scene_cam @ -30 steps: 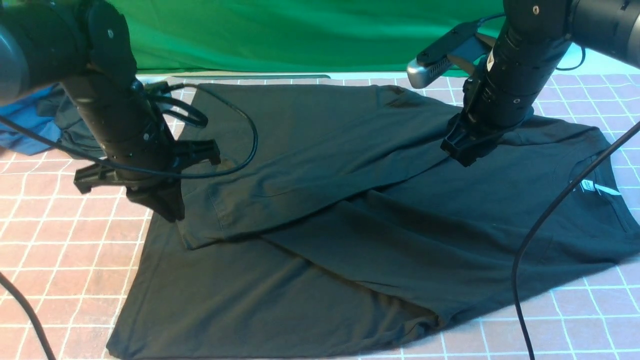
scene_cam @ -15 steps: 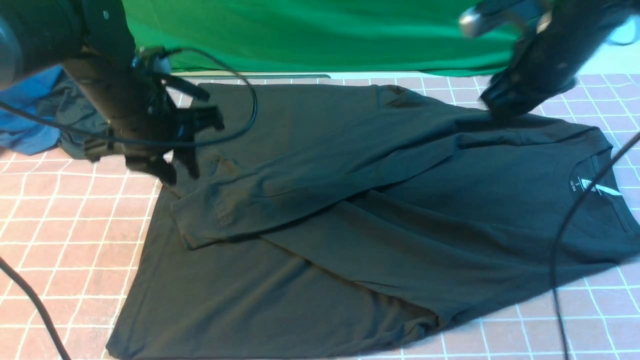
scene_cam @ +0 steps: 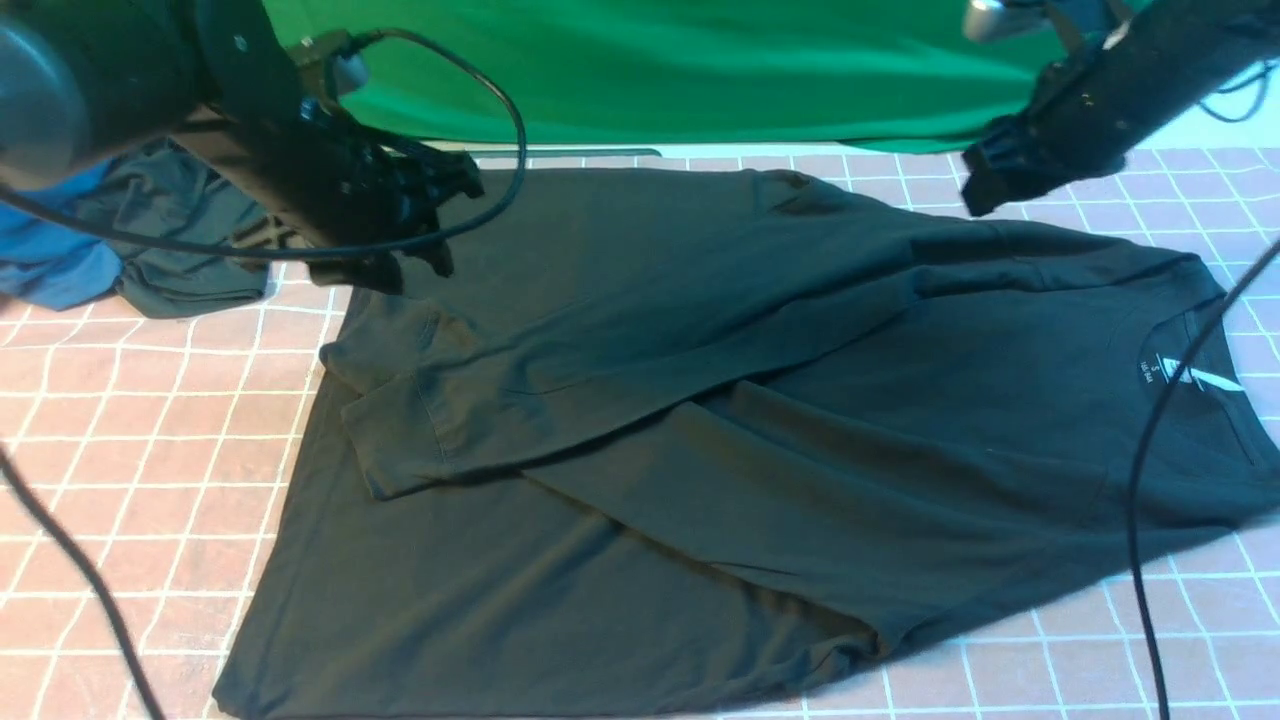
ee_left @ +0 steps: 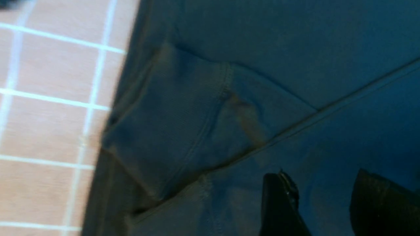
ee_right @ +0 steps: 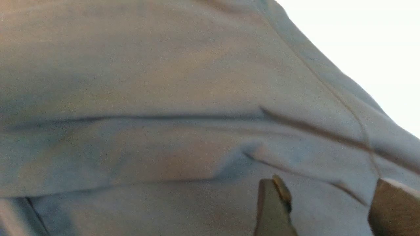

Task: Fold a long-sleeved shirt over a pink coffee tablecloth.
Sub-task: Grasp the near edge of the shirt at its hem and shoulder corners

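I expect the fold of shirt (scene_cam: pixel 930 284) to open out into a smoother sleeve when I pull it, because parallel creases (scene_cam: pixel 996 256) bunch together near the shirt's shoulder.
The black long-sleeved shirt (scene_cam: pixel 700 430) lies spread on the pink coffee tablecloth (scene_cam: pixel 130 430), its neck label at the right. One sleeve is folded across the body, and its cuff (scene_cam: pixel 400 440) rests near the shirt's left edge. My left gripper (scene_cam: pixel 415 265) hangs open above the shirt's far left corner. In the left wrist view the cuff (ee_left: pixel 183 124) lies flat beyond my empty left gripper (ee_left: pixel 323 188). My right gripper (scene_cam: pixel 985 190) is raised above the far right shoulder. It (ee_right: pixel 328 196) is open, with only shirt fabric (ee_right: pixel 164 98) beneath.
A blue garment (scene_cam: pixel 50 260) and a dark grey-green garment (scene_cam: pixel 185 250) are heaped at the far left. A green cloth (scene_cam: pixel 650 70) hangs along the back. Black cables (scene_cam: pixel 1150 480) cross the right and the left front.
My left gripper has opened, let go of the sleeve cuff and risen toward the back and slightly right. My right arm has lifted off the shirt and moved up and to the right.
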`<state>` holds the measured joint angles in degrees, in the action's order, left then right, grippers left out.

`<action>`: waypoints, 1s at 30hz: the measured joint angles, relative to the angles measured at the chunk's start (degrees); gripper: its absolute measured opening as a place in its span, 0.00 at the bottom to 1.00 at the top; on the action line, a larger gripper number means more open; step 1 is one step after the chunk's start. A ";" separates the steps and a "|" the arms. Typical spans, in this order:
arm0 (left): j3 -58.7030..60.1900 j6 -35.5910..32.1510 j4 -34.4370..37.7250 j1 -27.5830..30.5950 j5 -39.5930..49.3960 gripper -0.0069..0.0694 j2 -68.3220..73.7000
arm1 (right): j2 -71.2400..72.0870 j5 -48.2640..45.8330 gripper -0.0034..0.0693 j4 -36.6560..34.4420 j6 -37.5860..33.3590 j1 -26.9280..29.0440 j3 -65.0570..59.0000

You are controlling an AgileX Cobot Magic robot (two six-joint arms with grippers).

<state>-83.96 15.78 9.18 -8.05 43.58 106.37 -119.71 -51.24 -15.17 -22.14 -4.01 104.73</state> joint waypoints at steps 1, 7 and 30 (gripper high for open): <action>-0.79 -0.88 1.30 -0.43 -0.11 0.51 0.76 | -0.84 -0.63 0.63 -0.15 0.03 -0.06 0.69; -5.45 -4.17 5.01 -3.42 -0.68 0.51 2.18 | -4.19 -3.04 0.63 -0.15 -1.30 -0.06 1.12; -6.55 -4.39 3.87 -4.31 -0.65 0.51 2.30 | -10.08 8.22 0.74 4.15 -8.11 -3.23 1.19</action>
<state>-90.50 11.39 13.05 -12.36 42.94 108.67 -129.79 -43.02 -11.02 -30.25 -7.25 105.91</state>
